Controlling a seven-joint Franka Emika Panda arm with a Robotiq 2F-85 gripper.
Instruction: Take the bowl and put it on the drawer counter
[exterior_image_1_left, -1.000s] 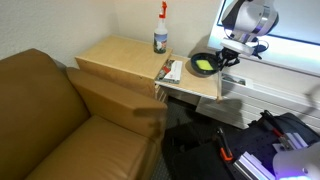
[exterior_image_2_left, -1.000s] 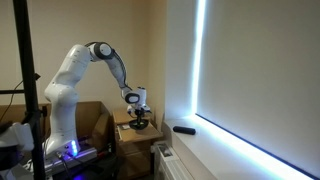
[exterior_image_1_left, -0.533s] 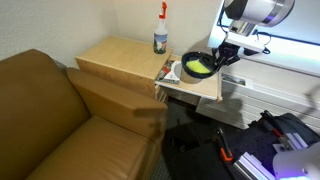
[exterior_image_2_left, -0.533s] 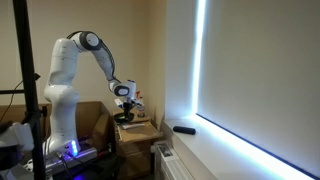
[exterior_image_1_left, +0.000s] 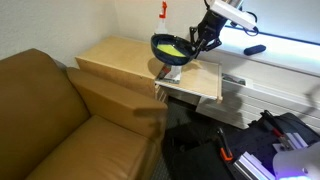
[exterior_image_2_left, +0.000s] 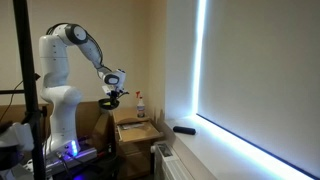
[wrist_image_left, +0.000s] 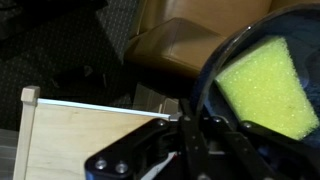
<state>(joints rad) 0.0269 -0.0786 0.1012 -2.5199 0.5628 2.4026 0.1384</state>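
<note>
The bowl is hanging over the brown sofa and has yet to reach the drawer counter, so the robot's gripper needs to swing it over the clear wood beside the papers before lowering it.
My gripper is shut on the rim of the bowl, dark inside and out with a yellow-green sponge in it. It holds the bowl in the air, tilted, above the brown sofa. In the wrist view the bowl fills the right side, with the gripper clamped on its rim and the lower shelf board below at the left. In an exterior view the gripper and bowl hang high, left of the shelf.
A spray bottle with a red nozzle stands at the back of the drawer counter, mostly hidden behind the bowl. Papers lie on the shelf board. A brown sofa is beside the counter. A black object lies on the window sill.
The gripper has lifted the bowl off the shelf board and carried it up and toward the drawer counter. The arm has swung away from the window.
</note>
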